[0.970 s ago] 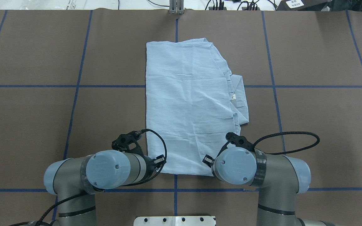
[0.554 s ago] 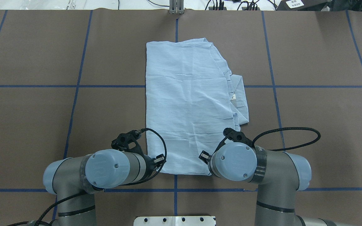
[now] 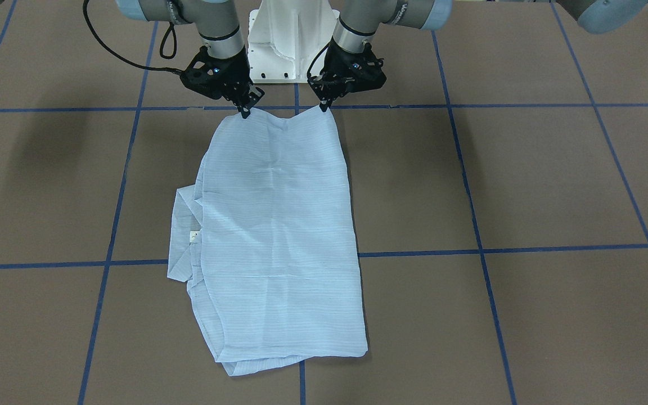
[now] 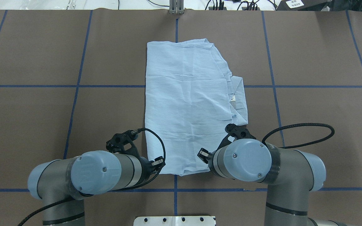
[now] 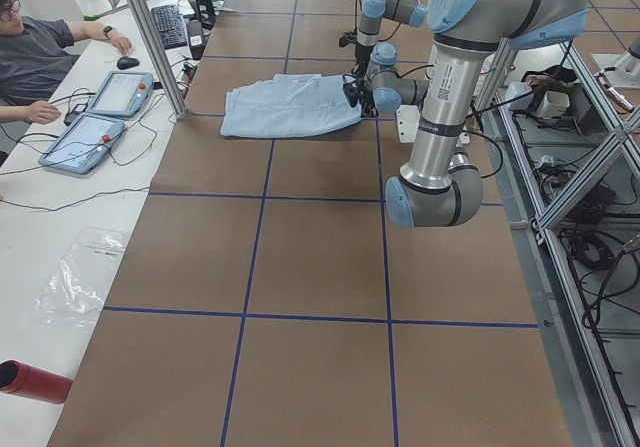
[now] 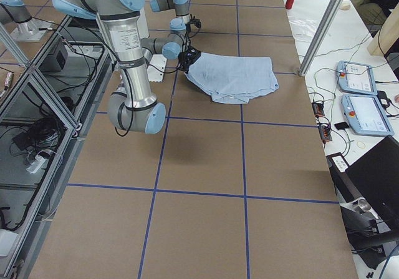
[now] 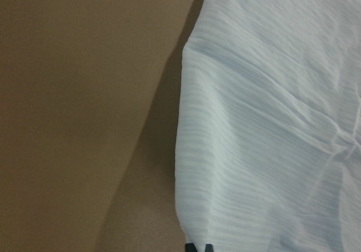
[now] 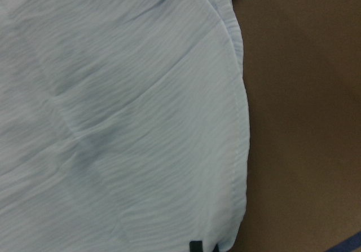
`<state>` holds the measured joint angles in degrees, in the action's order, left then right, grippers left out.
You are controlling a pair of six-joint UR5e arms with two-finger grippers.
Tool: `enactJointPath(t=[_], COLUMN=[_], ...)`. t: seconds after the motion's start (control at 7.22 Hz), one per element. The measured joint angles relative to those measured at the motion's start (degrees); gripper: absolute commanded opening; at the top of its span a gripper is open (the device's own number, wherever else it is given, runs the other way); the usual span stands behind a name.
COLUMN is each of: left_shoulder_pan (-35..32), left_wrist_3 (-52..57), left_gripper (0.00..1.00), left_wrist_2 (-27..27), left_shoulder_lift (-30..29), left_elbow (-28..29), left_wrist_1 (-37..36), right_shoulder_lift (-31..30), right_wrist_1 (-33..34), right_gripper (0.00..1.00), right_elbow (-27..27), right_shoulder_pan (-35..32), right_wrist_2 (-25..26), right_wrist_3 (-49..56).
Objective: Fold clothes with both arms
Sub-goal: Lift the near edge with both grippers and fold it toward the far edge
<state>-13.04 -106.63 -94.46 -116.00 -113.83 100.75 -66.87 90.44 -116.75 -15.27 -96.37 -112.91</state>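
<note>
The shirt's far edge is a long way out from my grippers, so I should first pull the shirt toward the white base. I should then fold both pinched corners of the shirt forward.
The clothes, a pale blue striped shirt, lie folded into a long panel on the brown table, collar and label at its right edge. In the front-facing view the shirt has both far corners pinched and lifted a little. My left gripper is shut on one corner, my right gripper on the other. From overhead the left arm and right arm only partly hide both grippers. Each wrist view shows shut fingertips at the bottom edge on the shirt.
The white pedestal base stands just behind the grippers. Blue tape lines grid the brown table. A person sits by two tablets beyond the far side. A red cylinder lies at one end.
Both arms have swung their elbows outward about equally. The shirt's near hem has risen slightly and sags between the two pinched corners.
</note>
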Motion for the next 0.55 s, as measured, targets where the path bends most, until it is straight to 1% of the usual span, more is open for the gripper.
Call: enactJointPath(t=[0.28, 0.55], left_shoulder_pan=[1.7, 4.2], left_wrist_3=[-0.1, -0.1], left_gripper=[0.0, 0.0], left_wrist_2=[-2.8, -6.5], left_shoulder_lift=[0.2, 0.2], left_elbow=[-6.6, -12.9], left_wrist_1=[-8.1, -16.9], right_shoulder_lift=[-1.6, -2.5], right_wrist_1=[0.0, 0.1], right_gripper=[0.0, 0.0], right_elbow=[-4.9, -8.5], right_shoulder_pan=[0.4, 0.6], right_wrist_2=[-5.1, -14.3], right_wrist_3=[0.0, -0.1])
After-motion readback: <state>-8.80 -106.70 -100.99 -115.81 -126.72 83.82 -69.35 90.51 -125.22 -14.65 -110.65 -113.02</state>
